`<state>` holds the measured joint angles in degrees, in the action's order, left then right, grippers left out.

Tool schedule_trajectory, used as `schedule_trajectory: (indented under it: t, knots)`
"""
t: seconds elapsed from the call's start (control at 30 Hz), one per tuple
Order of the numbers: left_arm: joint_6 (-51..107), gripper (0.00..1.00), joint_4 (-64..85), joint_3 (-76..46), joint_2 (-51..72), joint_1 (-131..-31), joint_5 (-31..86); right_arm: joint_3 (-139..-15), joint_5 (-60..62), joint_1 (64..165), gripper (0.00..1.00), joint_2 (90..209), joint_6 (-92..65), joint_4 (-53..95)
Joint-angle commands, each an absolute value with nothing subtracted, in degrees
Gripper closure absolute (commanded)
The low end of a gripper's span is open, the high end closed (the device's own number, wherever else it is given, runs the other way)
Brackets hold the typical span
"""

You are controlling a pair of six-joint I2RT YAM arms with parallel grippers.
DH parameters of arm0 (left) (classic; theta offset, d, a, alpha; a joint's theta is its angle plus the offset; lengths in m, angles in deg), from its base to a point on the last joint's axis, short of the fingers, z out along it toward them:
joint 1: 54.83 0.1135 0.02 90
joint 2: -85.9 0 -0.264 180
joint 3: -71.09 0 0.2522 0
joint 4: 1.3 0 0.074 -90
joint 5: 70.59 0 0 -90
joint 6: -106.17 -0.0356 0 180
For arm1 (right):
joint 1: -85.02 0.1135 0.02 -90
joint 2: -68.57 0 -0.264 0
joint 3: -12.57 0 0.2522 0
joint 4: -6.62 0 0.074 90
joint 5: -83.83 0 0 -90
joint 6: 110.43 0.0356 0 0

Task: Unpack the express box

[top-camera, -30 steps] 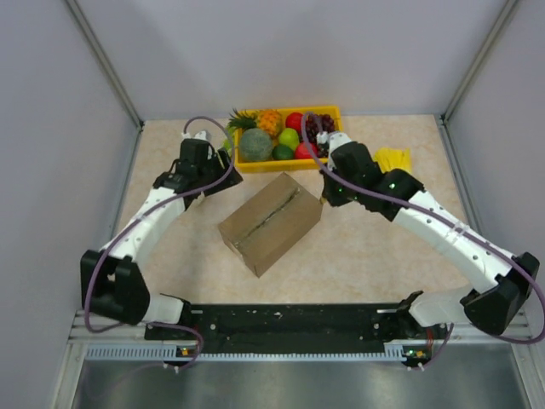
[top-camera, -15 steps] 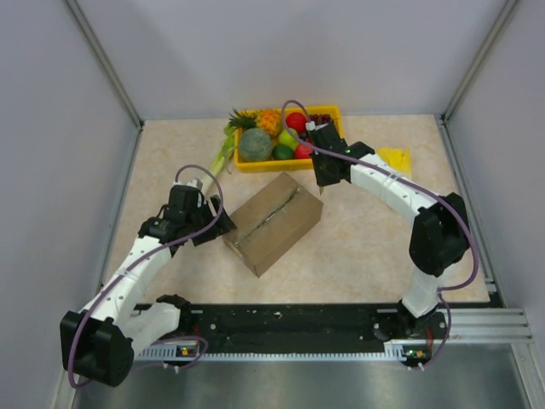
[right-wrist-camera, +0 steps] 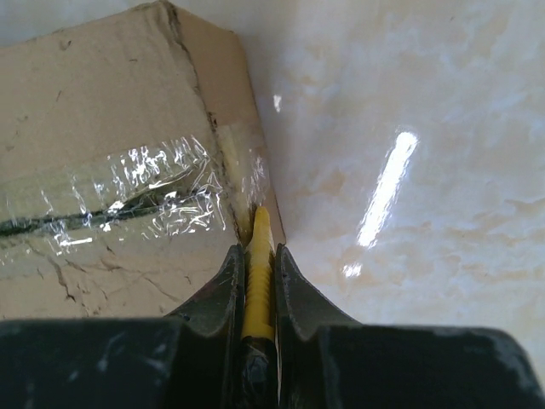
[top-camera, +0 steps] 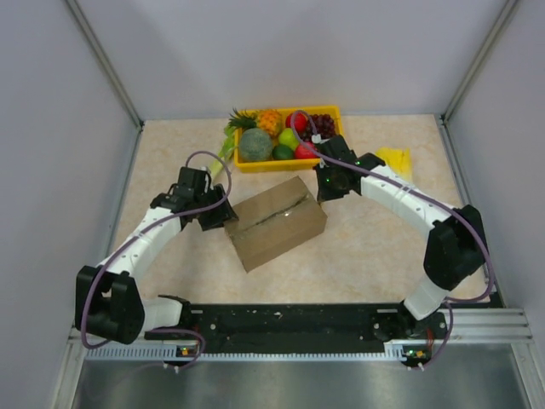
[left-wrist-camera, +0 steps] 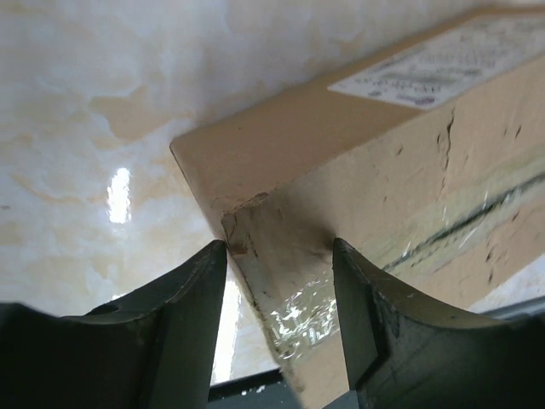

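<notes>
I should hold the back corner beside the taped end with my left gripper before cutting, because my left gripper is at the express box's end opposite the yellow tool.
The express box is a brown carton lying slantwise mid-table, with a taped seam along its top. My left gripper is at its left corner. In the left wrist view that gripper is open and straddles the box corner, with a white label on the side face. My right gripper is at the box's right end. In the right wrist view it is shut on a yellow ridged tool, whose tip touches the taped end edge of the box.
A yellow tray of fruit stands just behind the box. A small yellow object lies behind the right arm. Grey walls enclose the table on both sides and at the back. The black base rail runs along the near edge.
The left gripper has come from beside the tray down to the box's left corner. The right gripper has settled at the box's right end. The box has turned slightly flatter.
</notes>
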<state>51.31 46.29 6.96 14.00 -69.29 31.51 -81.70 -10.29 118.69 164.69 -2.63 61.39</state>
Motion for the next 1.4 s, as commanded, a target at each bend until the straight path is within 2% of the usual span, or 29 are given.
schedule_trajectory:
  t: [0.0,0.13,0.27,0.5,0.57,0.6,0.77,0.93,1.13,1.37]
  knots:
    - [48.6,0.43,42.3,1.2,12.3,-67.6,29.1,-77.4,-3.5,121.4,1.00,157.6,2.5,58.4]
    - [46.2,0.43,42.6,1.3,11.3,-67.6,28.8,-72.7,-2.0,123.9,1.00,153.4,4.5,56.7]
    - [45.4,0.39,44.4,0.0,9.9,-67.6,22.5,-68.6,-1.2,124.3,1.00,149.5,5.9,54.1]
    - [44.2,0.29,45.9,-8.3,8.1,-67.6,12.8,-62.9,-14.2,123.5,1.00,141.4,8.4,53.0]
    - [41.1,0.28,43.1,-8.8,8.6,-67.7,15.3,-61.1,-15.0,123.3,1.00,138.8,8.4,49.1]
    - [39.6,0.28,38.2,-8.2,9.1,-67.8,22.1,-59.0,-14.9,123.3,1.00,136.3,8.2,47.7]
    - [32.4,0.26,30.2,-10.0,4.9,-72.2,39.8,-50.9,-9.8,122.6,1.00,129.1,8.9,37.2]
    - [24.6,0.26,31.3,-18.7,-6.3,-81.1,45.0,-41.5,-6.6,121.3,1.00,123.1,11.6,26.8]
    - [23.5,0.26,31.8,-27.5,-17.5,-83.6,51.5,-35.2,-6.3,119.8,1.00,120.0,15.0,20.8]
    - [18.5,0.27,39.3,-35.7,-25.0,-84.0,51.6,-29.8,-7.0,118.3,1.00,118.1,19.9,12.7]
